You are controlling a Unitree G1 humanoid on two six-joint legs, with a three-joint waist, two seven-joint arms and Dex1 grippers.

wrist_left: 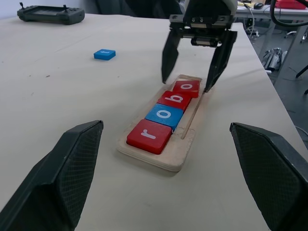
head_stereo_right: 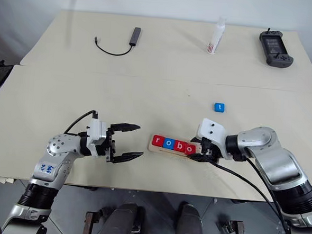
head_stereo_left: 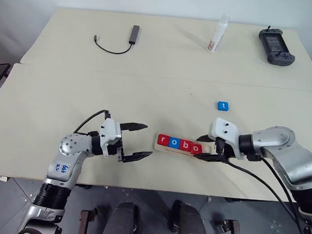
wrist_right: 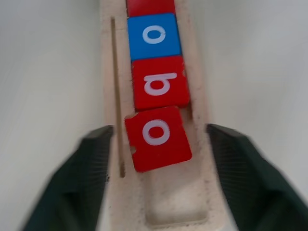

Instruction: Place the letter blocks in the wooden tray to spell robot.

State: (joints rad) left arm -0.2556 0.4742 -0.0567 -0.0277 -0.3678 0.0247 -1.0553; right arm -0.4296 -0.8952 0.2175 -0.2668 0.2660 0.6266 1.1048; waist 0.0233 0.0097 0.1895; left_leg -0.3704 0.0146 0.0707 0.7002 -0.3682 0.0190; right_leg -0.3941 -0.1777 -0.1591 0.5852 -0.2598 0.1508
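Note:
My right gripper should close and push the red o straight from the groove's side [wrist_right: 126, 153], since it sits crooked with its edge over the slot's rim [wrist_right: 133, 137].
The wooden tray [head_stereo_left: 158, 147] lies near the table's front edge with four letter blocks in a row: red r [head_stereo_left: 163, 140], blue o [head_stereo_left: 174, 143], red b [head_stereo_left: 185, 145] and red o [head_stereo_left: 196, 148]. In the right wrist view this last red o [wrist_right: 156, 137] sits slightly askew. My right gripper [head_stereo_left: 201, 147] is open, one finger on each side of the tray's right end, clear of the red o. A blue t block [head_stereo_left: 223, 105] lies on the table beyond the tray. My left gripper [head_stereo_left: 147, 141] hovers open just left of the tray, holding nothing.
Along the far side of the table lie a grey USB hub with a black cable [head_stereo_left: 133, 34], a white bottle [head_stereo_left: 218, 35] and a black handheld controller [head_stereo_left: 275, 47]. A seam between two tabletops runs across behind the t block.

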